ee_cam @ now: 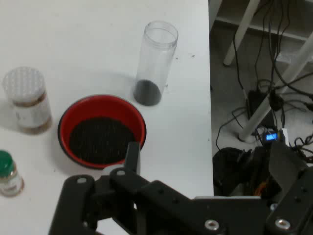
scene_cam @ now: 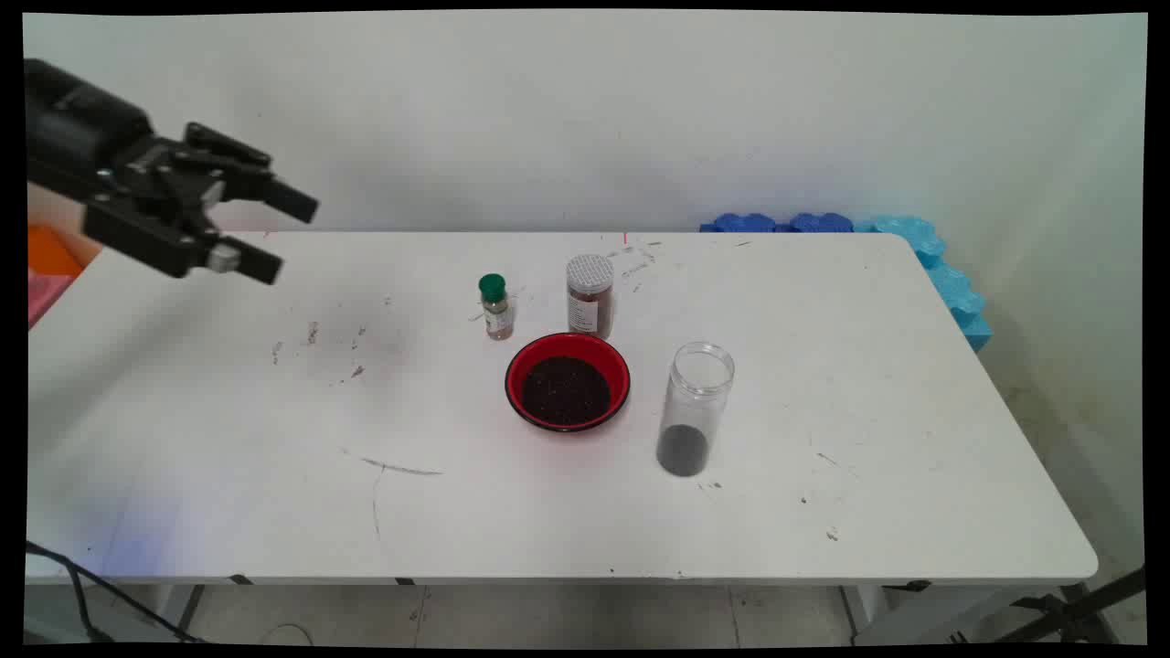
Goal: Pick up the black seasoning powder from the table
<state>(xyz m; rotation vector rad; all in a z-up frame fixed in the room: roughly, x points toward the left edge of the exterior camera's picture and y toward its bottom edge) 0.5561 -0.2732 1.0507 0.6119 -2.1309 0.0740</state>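
I expect the dark material (scene_cam: 683, 451) to slide along the jar's side toward the jar's opening when I tilt the lidless clear jar (scene_cam: 703, 367), because the material lies level in it.
My gripper (scene_cam: 281, 235) hangs open and empty above the table's far left corner, well clear of everything. A red bowl (scene_cam: 568, 381) filled with dark grains sits mid-table. To its right stands a tall clear jar (scene_cam: 695, 408) with no lid and a little dark material at its bottom. Behind the bowl are a small green-capped bottle (scene_cam: 495, 307) and a brown jar with a white lid (scene_cam: 590, 297). In the hand view, the bowl (ee_cam: 101, 131) lies just beyond one finger (ee_cam: 132, 155), with the clear jar (ee_cam: 154, 63), the brown jar (ee_cam: 28, 100) and the green-capped bottle (ee_cam: 7, 173) around it.
Blue foam pieces (scene_cam: 914, 251) line the table's far right corner. An orange object (scene_cam: 50, 251) sits off the table's left end. The hand view shows cables and table legs (ee_cam: 264, 88) on the floor past the table edge (ee_cam: 209, 98).
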